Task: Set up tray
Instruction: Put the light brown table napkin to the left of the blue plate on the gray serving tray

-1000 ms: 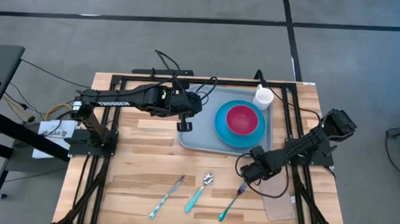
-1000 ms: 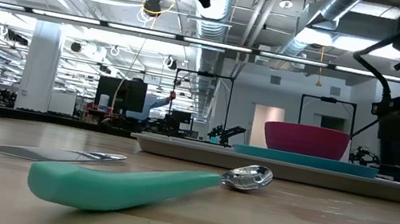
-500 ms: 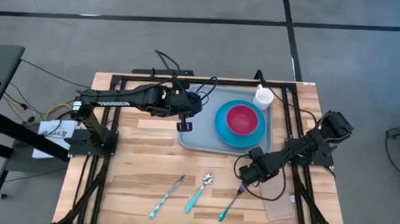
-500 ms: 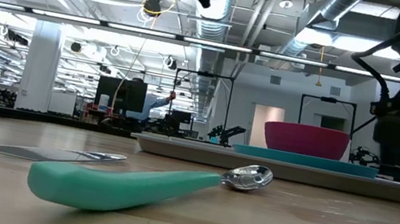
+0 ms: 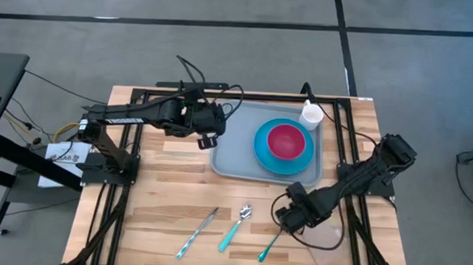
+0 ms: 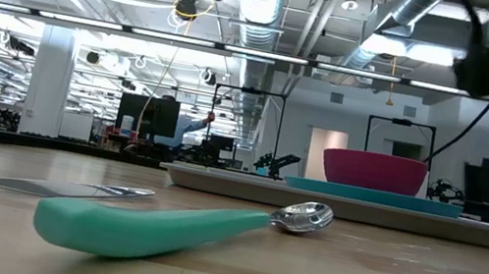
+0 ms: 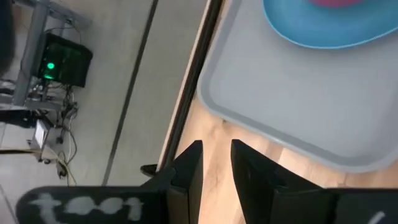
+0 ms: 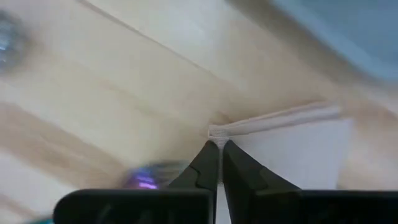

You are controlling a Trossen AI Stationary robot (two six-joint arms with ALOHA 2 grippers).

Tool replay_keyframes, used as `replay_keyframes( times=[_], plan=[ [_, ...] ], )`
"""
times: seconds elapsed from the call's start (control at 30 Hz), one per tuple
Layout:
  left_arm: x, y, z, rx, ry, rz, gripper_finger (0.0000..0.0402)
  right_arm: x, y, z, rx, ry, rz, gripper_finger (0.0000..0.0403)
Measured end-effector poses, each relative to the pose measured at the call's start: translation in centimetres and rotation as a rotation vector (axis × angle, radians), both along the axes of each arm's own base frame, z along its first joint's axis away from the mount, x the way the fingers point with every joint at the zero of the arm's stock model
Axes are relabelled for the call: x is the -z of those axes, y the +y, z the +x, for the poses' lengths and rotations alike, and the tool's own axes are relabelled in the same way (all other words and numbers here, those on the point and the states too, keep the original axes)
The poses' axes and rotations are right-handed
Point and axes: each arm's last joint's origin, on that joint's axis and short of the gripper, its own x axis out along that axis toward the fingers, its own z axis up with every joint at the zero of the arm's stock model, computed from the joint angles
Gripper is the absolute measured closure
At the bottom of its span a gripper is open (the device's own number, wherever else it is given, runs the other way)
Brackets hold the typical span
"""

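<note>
My right gripper should keep carrying the napkin until it reaches the part of the tray [image 5: 236,147] beside the blue plate. My right gripper is pinching the napkin's corner [image 8: 220,132], and that part of the tray is open.
The grey-blue tray [image 5: 235,153] lies at the table's far middle. It carries a blue plate [image 5: 260,154], a red bowl [image 5: 286,141] and a white cup [image 5: 310,114]. A tan napkin [image 5: 330,241] lies at the near right. My right gripper [image 5: 289,218] is at the napkin's far left corner, shut on it, close to the fork's head [image 5: 285,225]. My left gripper [image 5: 207,139] hovers just left of the tray's left rim [image 7: 249,121]. Its fingers stand a little apart with nothing between them. My right gripper pinches the napkin's corner [image 8: 214,132] between its two fingertips. The fingers slant down at it from the table's right. The edge running off from that corner [image 8: 280,116] looks slightly raised, and the rest of the napkin lies on the table.
A knife [image 5: 199,232], a teal-handled spoon [image 5: 234,228] and a fork [image 5: 271,244] lie side by side near the front edge, left of the napkin. Black frame rails [image 5: 337,146] run along the table's sides. Bare wood shows between the tray and the cutlery.
My right gripper has gone toward the near edge and a little left, has shut on the napkin's corner and has risen a little with it. My left gripper has drawn back from the tray's left rim toward the table's left edge.
</note>
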Motion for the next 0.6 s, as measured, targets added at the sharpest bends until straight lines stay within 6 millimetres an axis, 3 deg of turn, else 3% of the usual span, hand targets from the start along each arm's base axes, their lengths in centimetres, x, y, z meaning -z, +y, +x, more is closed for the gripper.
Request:
replay_keyframes(
  times=[0.17,0.4,0.6],
  plan=[
    [-1.0,-0.7,-1.0,-0.011,-0.058,-0.009,0.0329,-2.1,-0.9,2.2,-0.042,-0.162,-0.163,0.0399],
    [-1.5,-2.3,-1.7,0.019,-0.089,-0.025,0.0329,-4.1,-5.1,5.6,-0.115,-0.227,-0.344,0.0401],
    [-1.4,-3.6,-2.1,0.028,-0.081,-0.046,0.0329,-6.3,-8.6,8.9,-0.23,-0.308,-0.392,0.0401]
  ],
)
